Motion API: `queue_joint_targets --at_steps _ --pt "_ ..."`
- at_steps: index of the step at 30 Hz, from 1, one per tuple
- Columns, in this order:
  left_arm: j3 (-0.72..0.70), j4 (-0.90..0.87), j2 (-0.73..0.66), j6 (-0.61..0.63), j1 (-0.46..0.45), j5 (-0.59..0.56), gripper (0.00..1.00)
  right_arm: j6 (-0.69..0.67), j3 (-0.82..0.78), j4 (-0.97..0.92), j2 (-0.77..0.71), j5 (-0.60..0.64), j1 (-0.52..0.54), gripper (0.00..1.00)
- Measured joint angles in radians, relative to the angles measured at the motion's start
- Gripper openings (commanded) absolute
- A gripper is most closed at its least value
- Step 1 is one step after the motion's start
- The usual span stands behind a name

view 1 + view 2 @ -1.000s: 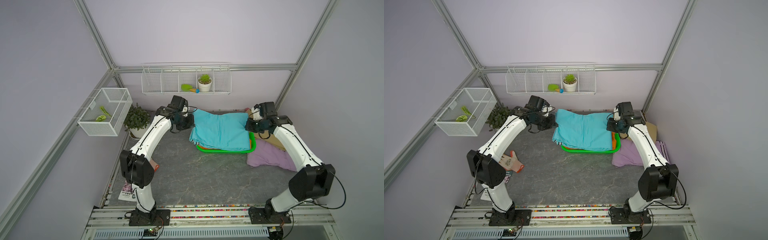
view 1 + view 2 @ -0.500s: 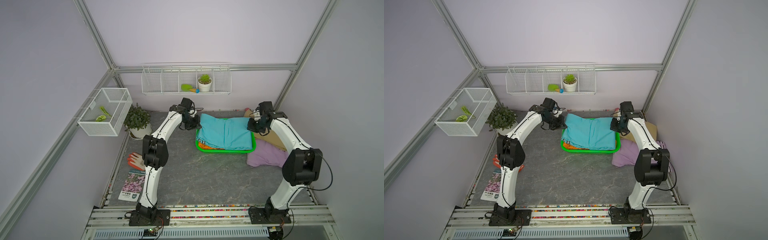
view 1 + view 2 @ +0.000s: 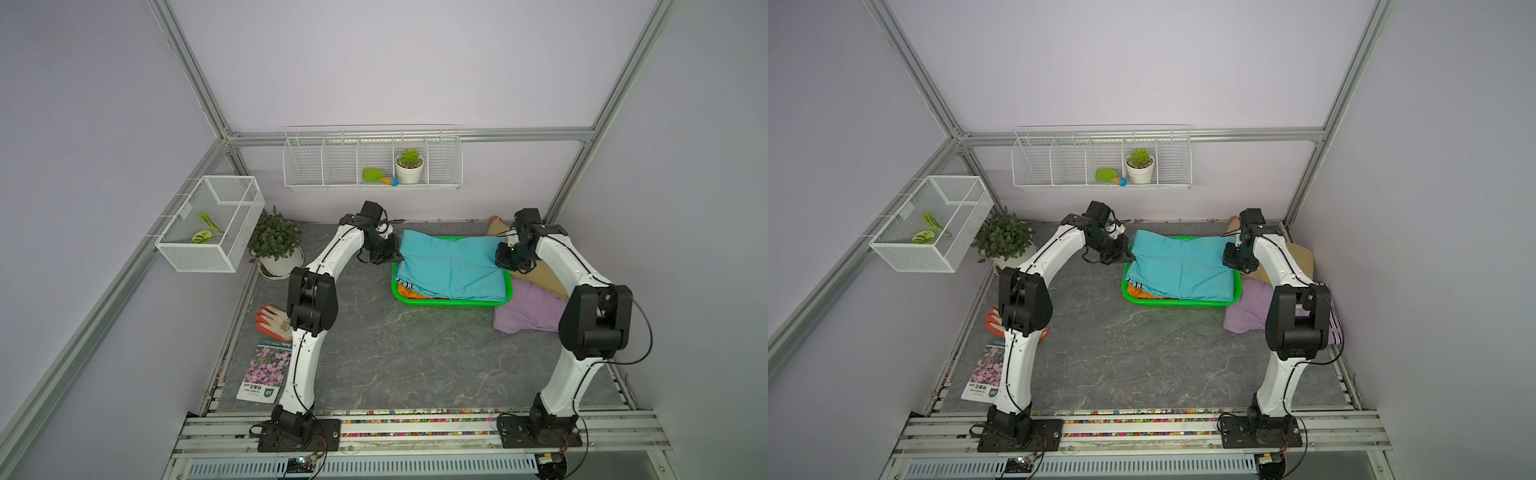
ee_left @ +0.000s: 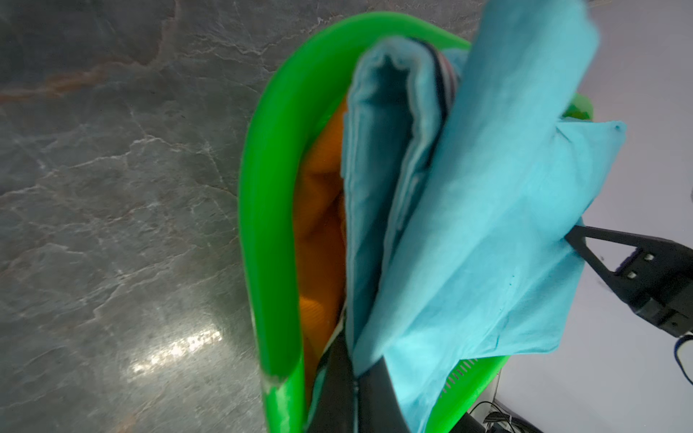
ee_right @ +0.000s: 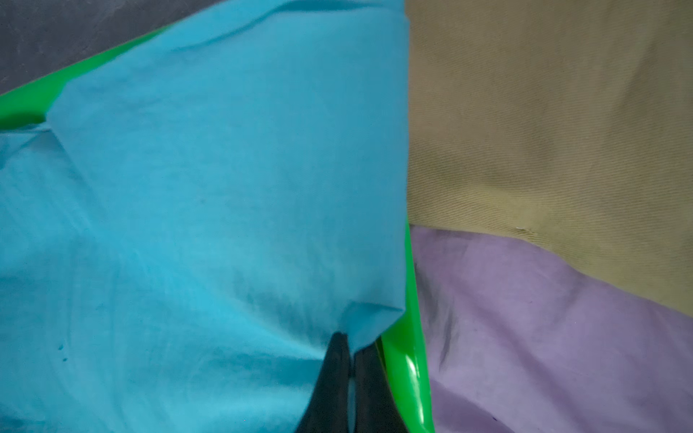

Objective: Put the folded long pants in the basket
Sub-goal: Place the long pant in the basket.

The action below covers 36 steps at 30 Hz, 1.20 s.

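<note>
The basket's rim is too close to the lilac pants. Next, my right gripper slides the basket into the clear space toward the potted plant before I handle the lilac pants.
The teal-blue folded pants lie spread over the green basket, on top of the orange pants. My left gripper is shut on the teal cloth's left edge, just inside the basket rim. My right gripper is shut on its right edge, between the corners, by the rim. The lilac pants and tan pants lie on the table right of the basket.
A potted plant stands at the back left. A work glove and a seed packet lie by the left arm's base. A wire mesh box and a wire rack hang on the walls.
Both grippers came down and slightly to the right with the teal pants. The cloth, stretched wide above the basket before, now rests on the basket and the orange pants.
</note>
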Motion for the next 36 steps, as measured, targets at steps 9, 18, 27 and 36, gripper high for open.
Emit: queue_joint_targets --at_steps 9,18,27,36 --pt "-0.035 0.025 -0.005 -0.028 0.001 0.029 0.00 0.001 0.019 -0.010 0.016 -0.029 -0.014 0.00" --pt "-0.035 0.024 -0.061 -0.071 0.001 0.095 0.00 0.008 0.057 -0.045 0.005 -0.061 -0.020 0.00" --pt "-0.032 -0.021 -0.081 -0.094 -0.003 0.150 0.00 0.008 0.098 -0.081 -0.006 -0.071 -0.020 0.00" --pt "-0.029 -0.055 -0.052 -0.085 -0.001 0.103 0.00 0.008 0.073 -0.069 -0.002 -0.062 -0.021 0.00"
